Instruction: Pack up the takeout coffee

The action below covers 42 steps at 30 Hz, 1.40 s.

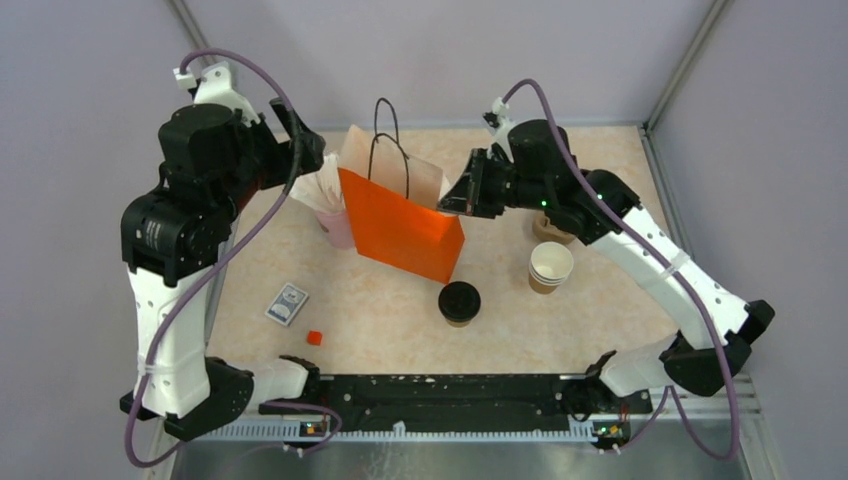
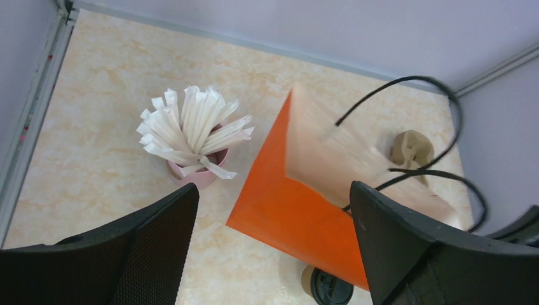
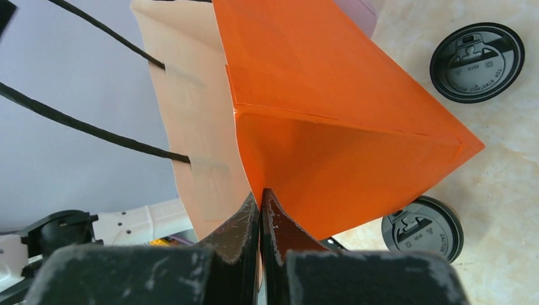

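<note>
I should turn the bag square, as the orange bag slants (image 1: 398, 228) from my right gripper with its opposite edge free, and return my left gripper to that edge (image 1: 343, 178).
The takeout coffee (image 1: 459, 302), a small brown cup with a black lid, stands on the table just in front of the orange bag's (image 1: 400, 225) right corner. It shows at the bottom of the left wrist view (image 2: 327, 287). My right gripper (image 1: 447, 203) is shut on the bag's upper right edge (image 3: 260, 194). The bag (image 3: 330, 95) stands open, its black handles up. My left gripper (image 1: 300, 145) is open and empty, above and left of the bag (image 2: 292, 210); its jaws stand wide apart (image 2: 273, 190).
A pink cup of white paper sticks (image 1: 335, 205) stands left of the bag. A stack of lidless brown cups (image 1: 550, 266) stands at the right. A blue packet (image 1: 287, 303) and a small red piece (image 1: 314, 337) lie front left. Two black lids (image 3: 477, 61) show in the right wrist view.
</note>
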Each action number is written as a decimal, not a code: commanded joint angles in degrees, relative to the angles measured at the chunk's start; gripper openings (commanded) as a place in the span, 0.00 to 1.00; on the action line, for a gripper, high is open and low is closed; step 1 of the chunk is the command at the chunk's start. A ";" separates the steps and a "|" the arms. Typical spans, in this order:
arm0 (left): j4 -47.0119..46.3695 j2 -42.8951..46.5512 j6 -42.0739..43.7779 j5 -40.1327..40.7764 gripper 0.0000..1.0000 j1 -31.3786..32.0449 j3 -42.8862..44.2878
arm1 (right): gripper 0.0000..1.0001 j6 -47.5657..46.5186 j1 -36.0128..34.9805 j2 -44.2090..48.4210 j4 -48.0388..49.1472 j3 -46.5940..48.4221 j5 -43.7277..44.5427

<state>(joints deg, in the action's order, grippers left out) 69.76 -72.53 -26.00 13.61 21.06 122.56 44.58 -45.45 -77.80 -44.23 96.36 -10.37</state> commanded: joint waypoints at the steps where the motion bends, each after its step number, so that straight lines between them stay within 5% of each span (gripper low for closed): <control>1: -6.48 2.65 -1.89 -1.97 0.92 0.01 0.17 | 0.00 -3.59 -2.40 -2.06 6.42 0.41 -0.55; 12: -9.98 8.74 0.24 0.94 0.93 0.00 -6.09 | 0.00 -3.61 -6.41 -3.31 13.84 -9.74 -3.48; 22: -11.30 9.06 2.67 0.89 0.93 0.03 -11.04 | 0.00 -7.83 -6.40 0.88 7.86 -18.58 0.27; 37: -13.11 9.78 3.32 -9.28 0.93 0.00 -27.36 | 0.02 -5.40 -6.45 11.20 -2.38 -23.18 11.73; 42: -11.73 11.31 2.89 -16.50 0.92 -0.01 -32.28 | 0.15 -5.77 -6.37 13.98 2.83 -23.37 13.55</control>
<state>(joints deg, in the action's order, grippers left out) 58.67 -63.22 -23.42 4.51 21.06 93.06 38.57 -51.27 -66.98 -45.84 72.38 0.14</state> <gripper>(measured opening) 0.925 0.074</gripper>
